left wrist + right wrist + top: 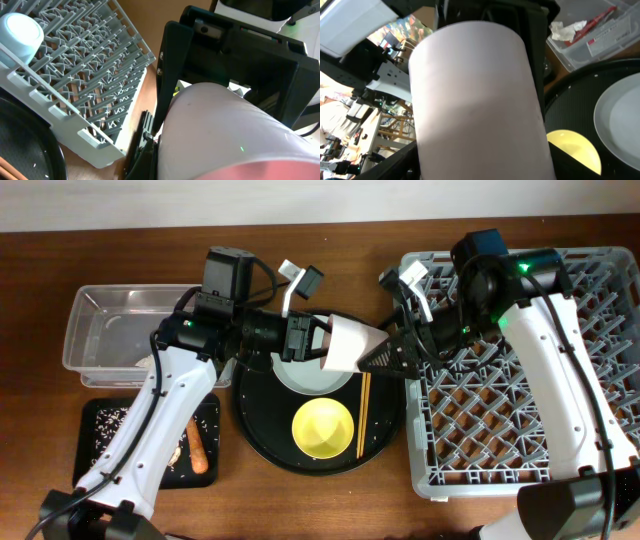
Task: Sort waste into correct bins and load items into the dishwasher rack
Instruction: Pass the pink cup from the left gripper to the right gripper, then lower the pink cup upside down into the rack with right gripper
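Note:
Both grippers clasp the pink cup [352,345], so next my left gripper opens and backs off before my right gripper stands the cup upside down in the dishwasher rack [447,406].
The pink-inside white cup [345,345] hangs in the air over the large round black tray, held between my two grippers. My left gripper [318,340] is shut on its rim end; the pink inside shows in the left wrist view [280,170]. My right gripper [385,355] grips the cup's other end, its black fingers tight against both sides of the cup [475,100]. The grey dishwasher rack [500,430] stands at the right. A small blue cup [20,32] sits upside down in it.
On the round black tray [260,430] are the pale plate [300,370], yellow bowl [322,428] and chopsticks [364,415]. The clear tub [100,310] holds tissue [567,30] and a red wrapper [595,20]. The small black tray [100,420] holds a carrot piece [197,445] and rice.

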`<action>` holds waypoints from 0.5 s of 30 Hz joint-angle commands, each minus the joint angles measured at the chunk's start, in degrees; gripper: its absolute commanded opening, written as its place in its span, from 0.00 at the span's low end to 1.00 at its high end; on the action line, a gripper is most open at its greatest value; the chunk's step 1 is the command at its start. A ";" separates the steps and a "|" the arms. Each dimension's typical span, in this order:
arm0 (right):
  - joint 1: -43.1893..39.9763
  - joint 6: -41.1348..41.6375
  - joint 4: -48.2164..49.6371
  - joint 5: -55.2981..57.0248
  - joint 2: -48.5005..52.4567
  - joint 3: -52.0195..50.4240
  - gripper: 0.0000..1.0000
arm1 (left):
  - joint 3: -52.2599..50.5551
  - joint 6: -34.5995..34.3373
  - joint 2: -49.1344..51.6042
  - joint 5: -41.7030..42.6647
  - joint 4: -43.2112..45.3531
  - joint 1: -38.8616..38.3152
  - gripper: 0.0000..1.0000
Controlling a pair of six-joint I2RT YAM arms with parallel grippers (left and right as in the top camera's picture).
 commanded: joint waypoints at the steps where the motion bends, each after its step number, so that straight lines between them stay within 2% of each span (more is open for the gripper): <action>1: 0.39 0.26 -0.68 1.60 -1.18 0.55 0.70 | 0.26 0.94 0.09 -0.66 0.37 0.24 0.00; 4: 0.37 0.26 -0.42 1.75 -1.16 0.55 0.61 | 0.26 0.94 0.09 -0.66 0.33 0.24 0.00; 5: 0.37 0.26 0.04 1.75 -1.16 0.55 0.61 | 0.26 0.94 0.09 -0.68 0.33 0.24 0.04; 8: 0.37 0.26 2.19 1.75 -1.16 0.55 0.50 | 0.26 0.98 0.09 -2.93 -1.70 0.24 0.16; 10: -0.17 0.26 2.86 1.81 -1.18 0.55 0.50 | 0.26 0.98 0.09 -7.61 -5.40 0.24 0.22; 15: -7.37 0.31 2.75 2.05 -1.18 0.55 0.50 | 0.26 0.98 0.11 -12.96 -8.00 0.24 0.23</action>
